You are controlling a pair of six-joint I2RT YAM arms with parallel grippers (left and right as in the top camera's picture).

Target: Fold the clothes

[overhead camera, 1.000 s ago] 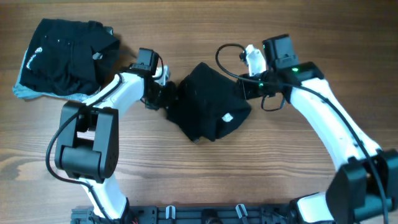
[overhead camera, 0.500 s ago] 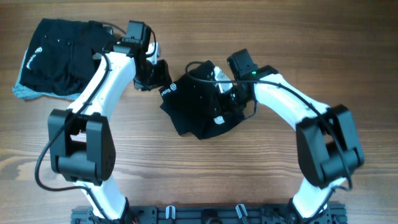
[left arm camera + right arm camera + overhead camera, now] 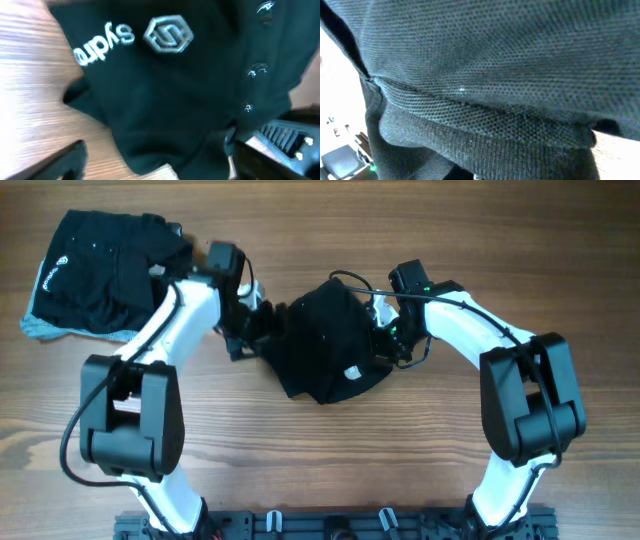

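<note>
Next, I lift my right gripper off the black polo shirt and carry the shirt [image 3: 290, 358] over with my left gripper, because the folded pile [image 3: 108, 275] is far from my right gripper.
A black polo shirt [image 3: 325, 350] lies bunched in the middle of the wooden table. In the left wrist view the shirt [image 3: 170, 100] shows a white logo [image 3: 167, 34] and small buttons. My left gripper [image 3: 254, 330] is above the shirt's left edge, open, with its fingers [image 3: 70, 160] spread to either side of the cloth's corner. My right gripper [image 3: 385, 335] is at the shirt's right edge. Black knit fabric [image 3: 485, 100] fills the right wrist view and hides the jaws, which are shut on the cloth.
A folded pile of dark clothes [image 3: 100, 270] with a grey edge sits at the far left of the table [image 3: 300, 460]. Cables loop above the right wrist.
The left gripper opened and let go of the shirt's left edge, then rose a little. The right gripper came down onto the shirt's right side.
</note>
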